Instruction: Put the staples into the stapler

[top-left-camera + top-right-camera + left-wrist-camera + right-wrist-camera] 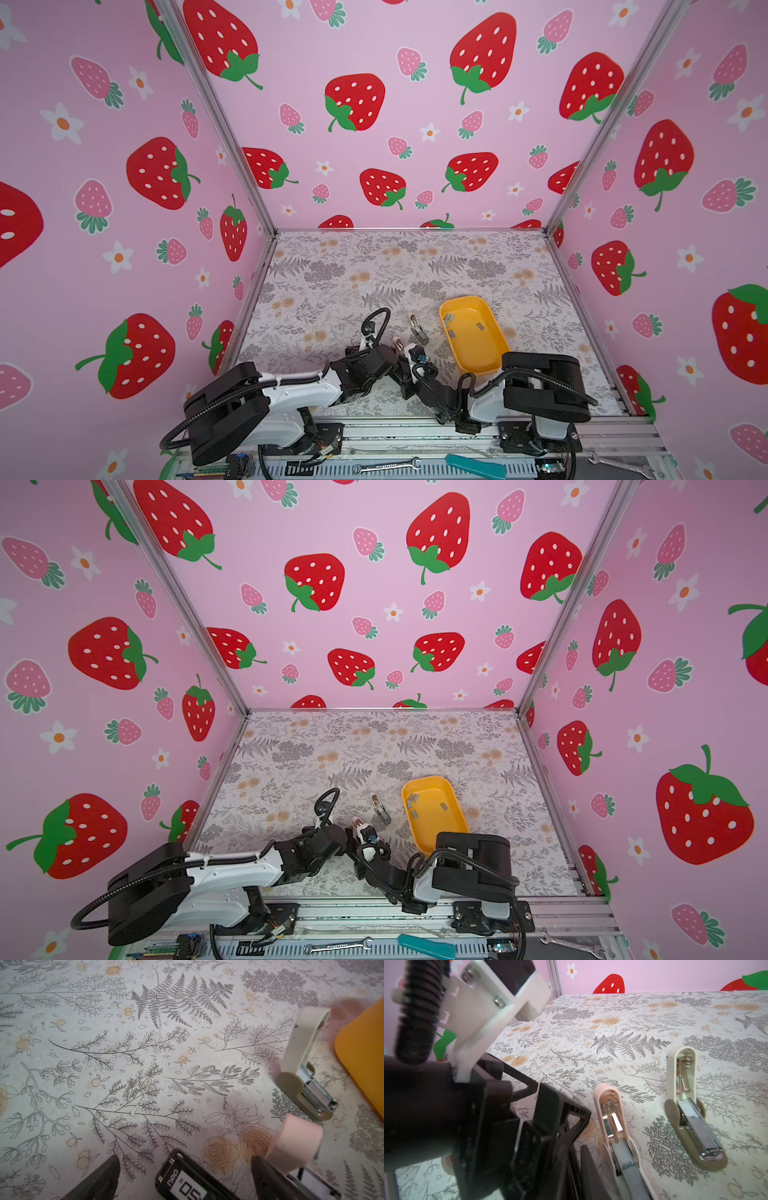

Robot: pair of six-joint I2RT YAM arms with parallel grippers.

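Observation:
The black stapler sits close to the pink stapler. My left gripper should move back and my right gripper should carry the black stapler clear first.
Several grey staples lie in the yellow tray. A pink stapler and a beige stapler lie on the table with their lids swung open; both top views show them. My left gripper is open, its fingers standing either side of a black stapler with a white label. My right gripper is shut, just beside the pink stapler. The black stapler is between its fingers too. In both top views the two grippers meet at the pink stapler.
The yellow tray sits close to the right of the beige stapler. The left arm's wrist crowds the right gripper's side. Wrenches and a teal tool lie on the frame in front of the table.

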